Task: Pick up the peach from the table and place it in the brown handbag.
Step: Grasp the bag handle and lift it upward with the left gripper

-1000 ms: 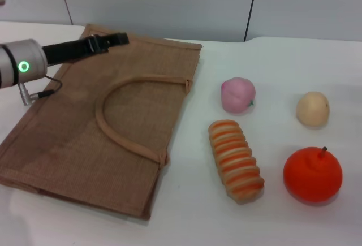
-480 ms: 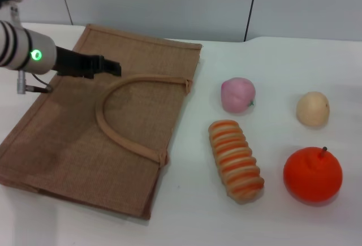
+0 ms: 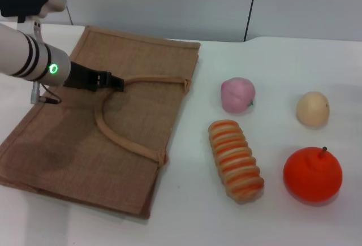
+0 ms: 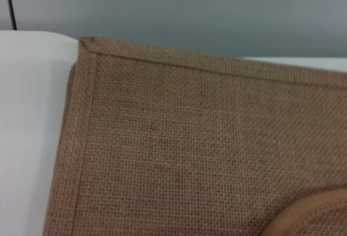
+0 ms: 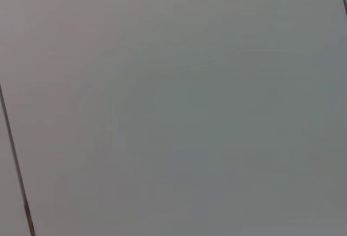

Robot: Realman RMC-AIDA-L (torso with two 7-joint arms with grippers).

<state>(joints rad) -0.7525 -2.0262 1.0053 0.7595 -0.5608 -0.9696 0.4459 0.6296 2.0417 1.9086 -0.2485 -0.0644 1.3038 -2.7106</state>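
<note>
I see both handle ends (image 3: pixel 162 156) joining the handbag's edge that faces the peach, so I expect the brown handbag (image 3: pixel 79 138) to open wide there when I lift the tan loop handle.
The brown handbag (image 3: pixel 96 138) lies flat on the white table (image 3: pixel 186 223) at the left, its tan loop handle (image 3: pixel 127 141) on top. The left wrist view shows its burlap corner (image 4: pixel 179 149). My left gripper (image 3: pixel 116 83) is low over the bag, its black tip at the top of the handle loop. The pink peach (image 3: pixel 237 94) sits on the table to the right of the bag, untouched. The right gripper is out of view; its wrist view shows only a grey wall.
A striped orange-and-cream bread roll (image 3: pixel 236 160) lies just in front of the peach. A pale beige round fruit (image 3: pixel 312 108) and a bright orange fruit with a stem (image 3: pixel 312 174) sit at the right. A grey wall runs behind the table.
My left arm has swung from the bag's far edge toward me and down, and its tip now rests at the handle loop. The bag's far corner has shifted slightly. The fruit has not moved.
</note>
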